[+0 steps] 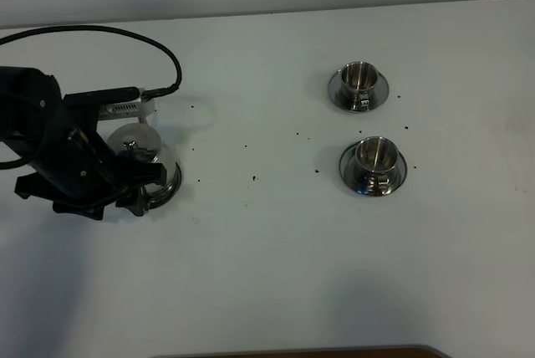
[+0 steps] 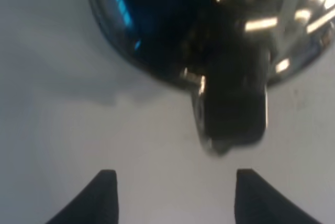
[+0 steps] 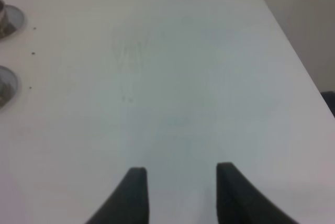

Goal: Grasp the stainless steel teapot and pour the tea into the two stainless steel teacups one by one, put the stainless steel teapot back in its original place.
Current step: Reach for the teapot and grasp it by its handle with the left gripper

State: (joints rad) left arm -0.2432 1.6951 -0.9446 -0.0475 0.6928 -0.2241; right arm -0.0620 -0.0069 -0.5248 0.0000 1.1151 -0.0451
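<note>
The stainless steel teapot has a flat rim (image 1: 176, 182) sticking out beneath it, so I expect the round steel base disc (image 1: 164, 198) to stay behind when I raise the teapot.
The stainless steel teapot (image 1: 144, 154) stands at the left on its round steel base disc (image 1: 173, 181), partly hidden behind my left arm (image 1: 58, 157). The left wrist view shows its mirror body (image 2: 172, 20) and dark loop handle (image 2: 233, 109) just ahead of my left gripper (image 2: 175, 192). That gripper is open, with its tips short of the handle and touching nothing. Two stainless steel teacups stand on saucers at the right, one farther back (image 1: 361, 79) and one nearer (image 1: 375, 155). My right gripper (image 3: 180, 182) hangs open over bare table, with both cups (image 3: 4, 17) (image 3: 4, 85) at the picture's edge.
Small dark specks (image 1: 253, 177) are scattered on the white table (image 1: 276, 266) between the teapot and the cups. A black cable (image 1: 159, 44) loops above the left arm. The table's right edge (image 3: 293, 51) shows in the right wrist view.
</note>
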